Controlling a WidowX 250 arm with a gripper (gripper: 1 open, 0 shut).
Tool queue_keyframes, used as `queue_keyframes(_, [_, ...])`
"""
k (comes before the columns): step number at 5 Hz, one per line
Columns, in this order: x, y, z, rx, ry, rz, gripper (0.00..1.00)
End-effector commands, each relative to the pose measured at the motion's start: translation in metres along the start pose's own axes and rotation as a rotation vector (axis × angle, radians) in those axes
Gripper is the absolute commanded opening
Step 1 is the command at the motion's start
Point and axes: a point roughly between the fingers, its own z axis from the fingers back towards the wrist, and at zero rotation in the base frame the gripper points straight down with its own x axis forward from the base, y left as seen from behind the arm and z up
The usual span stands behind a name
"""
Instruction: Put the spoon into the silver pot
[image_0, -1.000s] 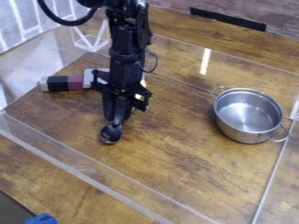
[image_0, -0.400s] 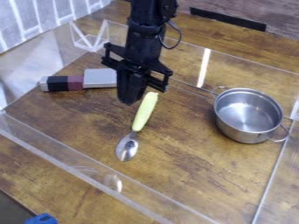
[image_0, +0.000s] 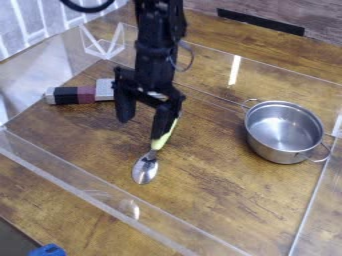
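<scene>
My gripper should move over and straddle the handle (image_0: 163, 137) before it closes, because the spoon's handle (image_0: 171, 126) is lying close to one finger, off the middle of my open gripper.
The spoon lies flat on the wooden table, its pale yellow-green handle (image_0: 163, 133) pointing away from me and its shiny bowl (image_0: 146, 170) nearer the front. My gripper (image_0: 147, 117) points down just over the handle's far end, open, with its black fingers (image_0: 123, 106) spread wide. The right finger stands close by the handle top; I cannot tell whether they touch. Nothing is held. The silver pot (image_0: 283, 132) stands empty to the right, well apart from the gripper.
A flat grey block with a dark red end (image_0: 78, 94) lies at the left behind the gripper. Low clear plastic walls (image_0: 80, 185) ring the work area. A blue object (image_0: 47, 250) shows at the bottom left corner.
A second ago the shut gripper stood low at the front left. It then rose over the spoon's handle. Now its jaws have spread open, while the spoon has stayed put since half a second ago.
</scene>
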Motion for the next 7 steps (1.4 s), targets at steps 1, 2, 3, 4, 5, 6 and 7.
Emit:
queue_keyframes(1, [0.003,0.000,0.000,-0.022,-0.042,0.045,1.00])
queue_keyframes(2, [0.008,-0.005,-0.001,-0.044,-0.030,0.128,1.00])
queue_keyframes(3, [0.014,-0.007,0.004,-0.061,-0.028,0.208,0.00])
queue_keyframes(4, [0.011,-0.010,0.008,-0.062,-0.031,0.188,0.00])
queue_keyframes(5, [0.011,-0.007,0.012,-0.066,-0.032,0.215,0.00])
queue_keyframes(6, [0.010,-0.004,0.016,-0.071,-0.034,0.244,0.00])
queue_keyframes(7, [0.007,-0.009,0.031,-0.075,-0.039,0.250,0.00])
